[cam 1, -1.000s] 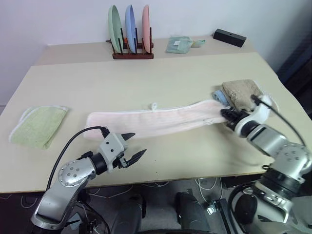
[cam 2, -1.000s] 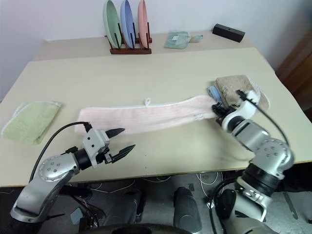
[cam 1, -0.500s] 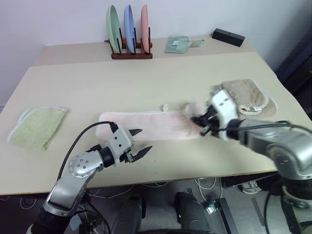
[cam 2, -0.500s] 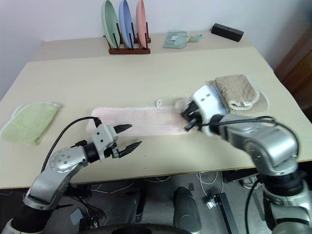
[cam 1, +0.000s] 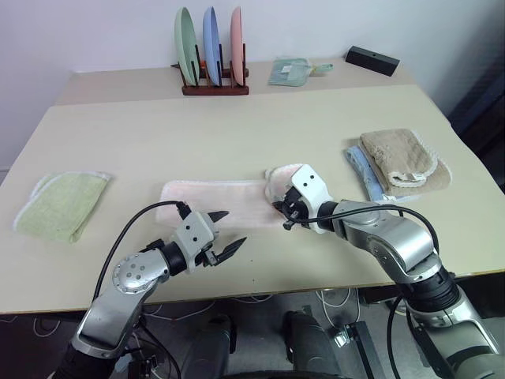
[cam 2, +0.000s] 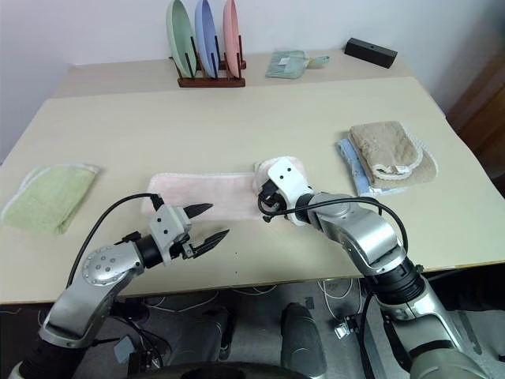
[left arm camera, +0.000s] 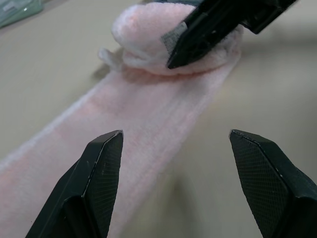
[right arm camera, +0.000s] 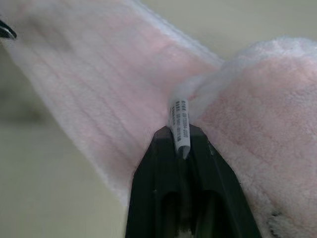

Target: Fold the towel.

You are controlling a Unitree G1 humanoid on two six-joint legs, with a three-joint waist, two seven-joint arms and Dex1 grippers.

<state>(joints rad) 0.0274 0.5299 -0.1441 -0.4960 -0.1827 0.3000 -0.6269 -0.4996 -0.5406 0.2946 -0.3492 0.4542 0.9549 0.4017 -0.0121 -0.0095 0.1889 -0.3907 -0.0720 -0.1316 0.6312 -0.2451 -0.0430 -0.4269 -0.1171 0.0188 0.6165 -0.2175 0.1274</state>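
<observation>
I see the towel's curled end [cam 1: 279, 178] in a soft, rounded roll, so the pale pink towel [cam 1: 213, 199] will gather into puffy folds when I lift it by its edge.
The pale pink towel [cam 1: 213, 201] lies flat across the middle of the table, with its right end lifted and curled back over itself [cam 1: 282, 175]. My right gripper [cam 1: 284, 212] is at that curled end. In the right wrist view its fingers [right arm camera: 163, 163] are shut on the towel's edge, and the small white tag [right arm camera: 180, 121] sticks out between them. My left gripper [cam 1: 229, 229] hovers open just in front of the towel's near edge, holding nothing. In the left wrist view its fingers [left arm camera: 99, 173] stand wide apart and point at the pink strip [left arm camera: 143, 114].
A folded light green towel [cam 1: 59, 204] lies at the left edge. A beige towel [cam 1: 398, 158] rests on a blue cloth at the right. At the back stand a plate rack [cam 1: 211, 51], a small green dustpan [cam 1: 290, 71] and a black box [cam 1: 371, 61].
My right gripper has swept left from beside the beige towel to the table's middle, dragging the towel's right end back over itself. The left gripper has stayed put and open.
</observation>
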